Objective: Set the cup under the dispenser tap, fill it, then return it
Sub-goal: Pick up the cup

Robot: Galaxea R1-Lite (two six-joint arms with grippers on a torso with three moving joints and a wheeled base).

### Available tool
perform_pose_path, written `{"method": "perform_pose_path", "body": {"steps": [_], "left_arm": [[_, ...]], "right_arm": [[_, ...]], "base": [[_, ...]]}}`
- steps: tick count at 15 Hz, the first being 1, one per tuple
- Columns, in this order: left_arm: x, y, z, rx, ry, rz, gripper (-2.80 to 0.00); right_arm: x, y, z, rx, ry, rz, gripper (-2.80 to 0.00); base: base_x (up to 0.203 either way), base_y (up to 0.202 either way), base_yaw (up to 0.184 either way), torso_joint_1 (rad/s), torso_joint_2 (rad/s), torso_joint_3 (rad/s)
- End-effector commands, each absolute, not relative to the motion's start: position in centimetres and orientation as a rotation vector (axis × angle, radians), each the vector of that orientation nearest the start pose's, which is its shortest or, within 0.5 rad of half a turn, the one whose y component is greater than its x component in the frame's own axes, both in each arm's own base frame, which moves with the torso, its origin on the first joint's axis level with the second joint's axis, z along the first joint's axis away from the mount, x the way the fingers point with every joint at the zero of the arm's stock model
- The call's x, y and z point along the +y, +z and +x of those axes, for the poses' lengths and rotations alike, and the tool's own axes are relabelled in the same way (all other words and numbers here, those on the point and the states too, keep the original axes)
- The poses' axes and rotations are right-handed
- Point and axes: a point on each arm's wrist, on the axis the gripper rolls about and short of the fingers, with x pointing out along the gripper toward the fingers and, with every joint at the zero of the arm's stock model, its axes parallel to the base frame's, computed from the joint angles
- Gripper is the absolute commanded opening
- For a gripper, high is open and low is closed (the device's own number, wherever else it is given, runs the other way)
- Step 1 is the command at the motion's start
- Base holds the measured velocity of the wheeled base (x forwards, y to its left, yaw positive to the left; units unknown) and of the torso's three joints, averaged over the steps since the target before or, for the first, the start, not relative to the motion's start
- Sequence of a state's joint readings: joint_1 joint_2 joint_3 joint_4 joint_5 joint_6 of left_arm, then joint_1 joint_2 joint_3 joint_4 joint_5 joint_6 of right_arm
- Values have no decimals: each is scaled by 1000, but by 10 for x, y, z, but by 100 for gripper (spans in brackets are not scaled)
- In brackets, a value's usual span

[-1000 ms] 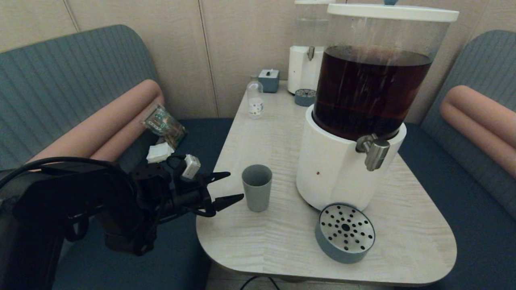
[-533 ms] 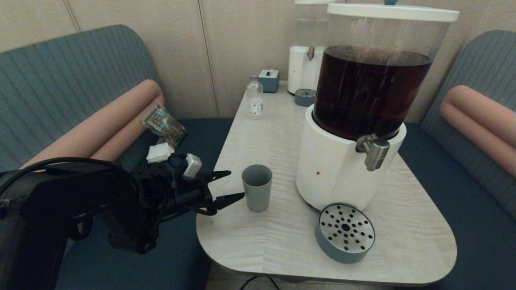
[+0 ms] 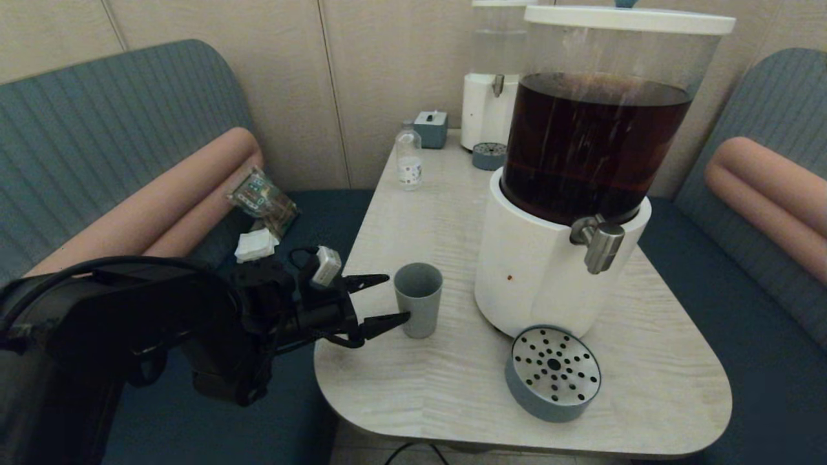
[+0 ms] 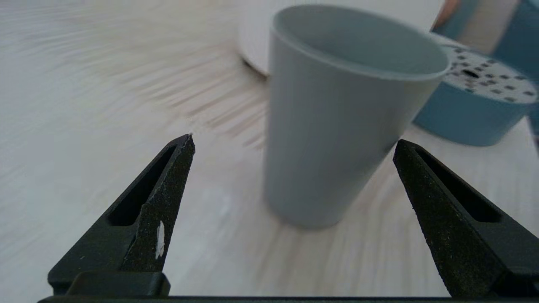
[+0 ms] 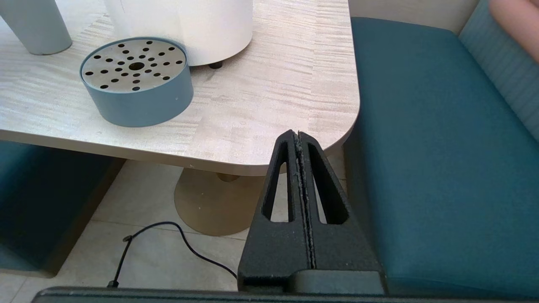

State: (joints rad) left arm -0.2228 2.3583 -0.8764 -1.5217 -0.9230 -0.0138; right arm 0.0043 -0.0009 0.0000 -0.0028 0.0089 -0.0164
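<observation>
The upright cup [image 3: 418,288] fits between my left gripper's open fingers, so I keep going forward until they straddle the cup's side [image 3: 423,311] below the cup's rim.
The grey-blue cup [image 3: 418,300] stands upright on the pale wooden table [image 3: 426,387], left of the big dispenser's white base [image 3: 536,278]. Dark brown liquid fills that dispenser's tank, and its steel tap [image 3: 601,244] juts out over the round perforated drip tray [image 3: 554,373]. My left gripper [image 3: 397,298] is open at the cup's left side, its near fingertip at the cup's wall. In the left wrist view the cup [image 4: 337,122] sits just beyond the open left gripper [image 4: 294,140], closer to one finger. My right gripper [image 5: 298,134] is shut and empty, low by the table's front right corner.
A second, clear-tank dispenser [image 3: 491,84] with a small drip tray [image 3: 489,155] stands at the back of the table, next to a small bottle [image 3: 408,158] and a blue box [image 3: 431,128]. Blue bench seats flank the table. A snack packet [image 3: 261,200] lies on the left seat.
My left arm has moved right toward the cup, bringing the open fingers to its side. The cup has shifted slightly right, toward the dispenser.
</observation>
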Motion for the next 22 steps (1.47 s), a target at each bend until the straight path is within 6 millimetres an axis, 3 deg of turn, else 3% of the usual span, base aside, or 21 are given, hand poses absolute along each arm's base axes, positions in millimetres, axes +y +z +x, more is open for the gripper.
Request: {"method": "perform_pose_path", "body": {"steps": [1, 8, 16, 19, 20, 21, 22], "left_arm": [[-110, 48, 386, -48, -1159, 5, 0], [-119, 41, 389, -41, -1183, -1, 0], [-136, 33, 417, -108, -1196, 4, 0], [-139, 34, 417, -110, -1200, 3, 0], [-139, 37, 417, -116, -1192, 0, -191], [-139, 39, 416, -114, -1192, -8, -280], [-139, 45, 415, -123, -1190, -6, -280]], "right_arm": [[0, 75, -23, -4, 14, -17, -280], [0, 75, -23, -3, 14, -17, -280], [0, 75, -23, -3, 14, -17, -280], [0, 75, -23, -3, 14, -17, -280], [0, 75, -23, -4, 14, -17, -280], [0, 76, -23, -4, 14, -17, -280], [0, 75, -23, -3, 14, -17, -280]], "base": [[0, 0, 0, 0, 0, 0], [0, 0, 0, 0, 0, 0], [0, 0, 0, 0, 0, 0], [0, 0, 0, 0, 0, 0], [0, 0, 0, 0, 0, 0], [0, 0, 0, 0, 0, 0], [0, 0, 0, 0, 0, 0]]}}
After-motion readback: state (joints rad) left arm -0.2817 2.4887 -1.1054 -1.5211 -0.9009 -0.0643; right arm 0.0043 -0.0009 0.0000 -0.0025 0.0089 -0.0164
